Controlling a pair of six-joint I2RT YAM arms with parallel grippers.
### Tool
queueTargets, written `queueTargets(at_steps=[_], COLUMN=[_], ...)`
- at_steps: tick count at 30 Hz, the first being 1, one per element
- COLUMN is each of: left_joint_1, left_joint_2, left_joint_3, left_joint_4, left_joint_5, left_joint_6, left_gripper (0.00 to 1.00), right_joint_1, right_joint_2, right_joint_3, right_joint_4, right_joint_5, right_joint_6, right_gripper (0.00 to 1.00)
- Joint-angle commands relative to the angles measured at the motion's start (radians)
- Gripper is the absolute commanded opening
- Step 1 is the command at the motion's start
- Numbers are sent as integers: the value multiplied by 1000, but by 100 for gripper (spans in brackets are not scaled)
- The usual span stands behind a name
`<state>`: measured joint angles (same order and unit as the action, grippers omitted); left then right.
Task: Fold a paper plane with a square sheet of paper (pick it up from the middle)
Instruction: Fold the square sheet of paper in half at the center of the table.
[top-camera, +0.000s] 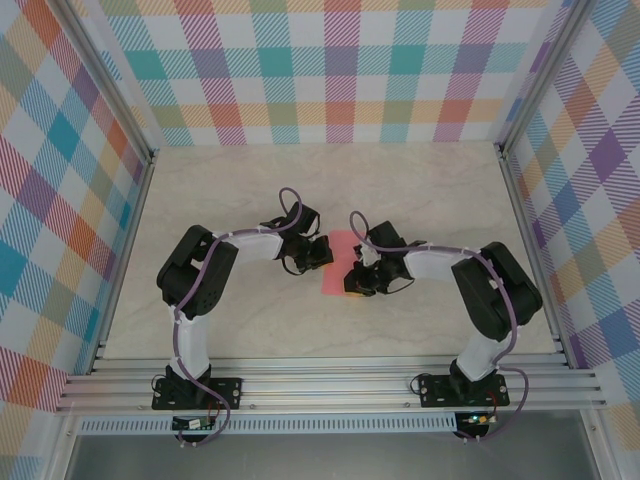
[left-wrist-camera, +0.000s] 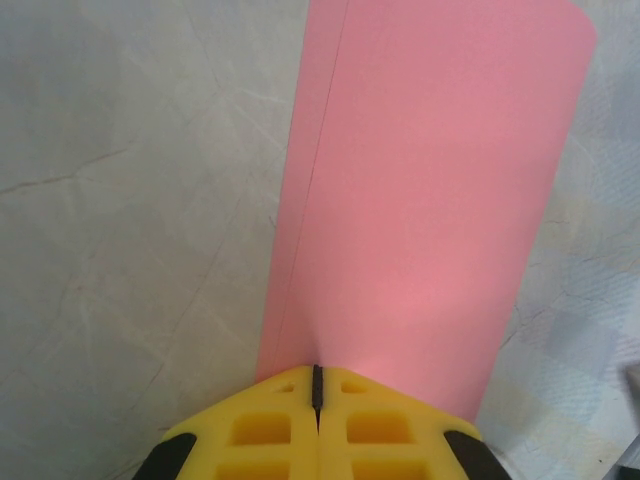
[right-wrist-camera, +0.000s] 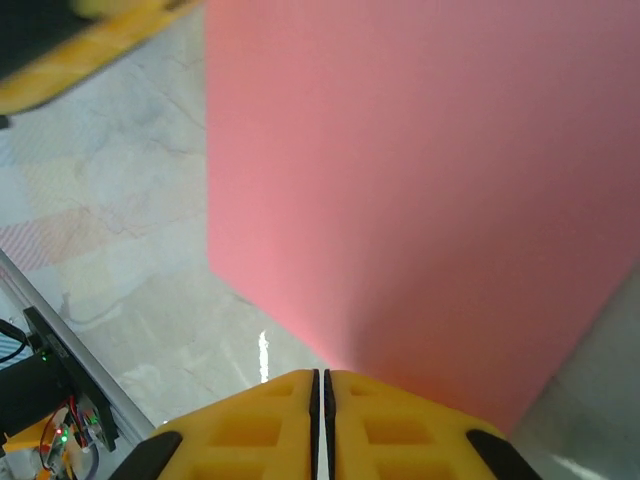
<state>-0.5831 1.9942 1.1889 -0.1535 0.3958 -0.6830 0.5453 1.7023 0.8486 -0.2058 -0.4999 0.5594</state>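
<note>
The fold's far corner (left-wrist-camera: 586, 28) is still round and my right gripper is at the fold's near end, so my right gripper needs to sweep outward over the fold's far part (left-wrist-camera: 562, 150).
The square sheet of paper (top-camera: 338, 272) is a salmon-pink piece near the middle of the table, between the two arms. In the left wrist view the paper (left-wrist-camera: 430, 200) runs away from my left gripper (left-wrist-camera: 317, 375) as a long strip with a second layer's edge along its left side. The yellow fingers are shut on its near edge. My right gripper (right-wrist-camera: 320, 378) is slightly open at the opposite side of the paper (right-wrist-camera: 420, 180), which rises broad and close in front of the right wrist camera. From above, the left gripper (top-camera: 327, 255) and the right gripper (top-camera: 356, 277) face each other across the sheet.
The pale marble-patterned table (top-camera: 420, 190) is walled by checked panels at the back and both sides. An aluminium rail (top-camera: 330, 385) carries the arm bases along the near edge. A blurred yellow finger (right-wrist-camera: 90, 50) of the left gripper crosses the top left of the right wrist view.
</note>
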Motion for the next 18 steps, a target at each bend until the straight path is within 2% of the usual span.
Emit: queueTargets(at_steps=[1,6,18], left_joint_1=[-18,-18,-18], left_joint_2=[63,63,70], left_joint_3=[-55,-55,-57], left_joint_4=[-151,-149,-143], left_joint_5=[-37,-34,-30], left_joint_6=[20,18,20], left_gripper=[0,0,0], right_joint_1=[4,4,-7], right_joint_2=[-51,4,85], right_joint_3=[54,67,-83], right_joint_4=[-14,12,159], right_joint_5=[29,8,-19], right_joint_6=[12,27,63], right_gripper=[12,12,10])
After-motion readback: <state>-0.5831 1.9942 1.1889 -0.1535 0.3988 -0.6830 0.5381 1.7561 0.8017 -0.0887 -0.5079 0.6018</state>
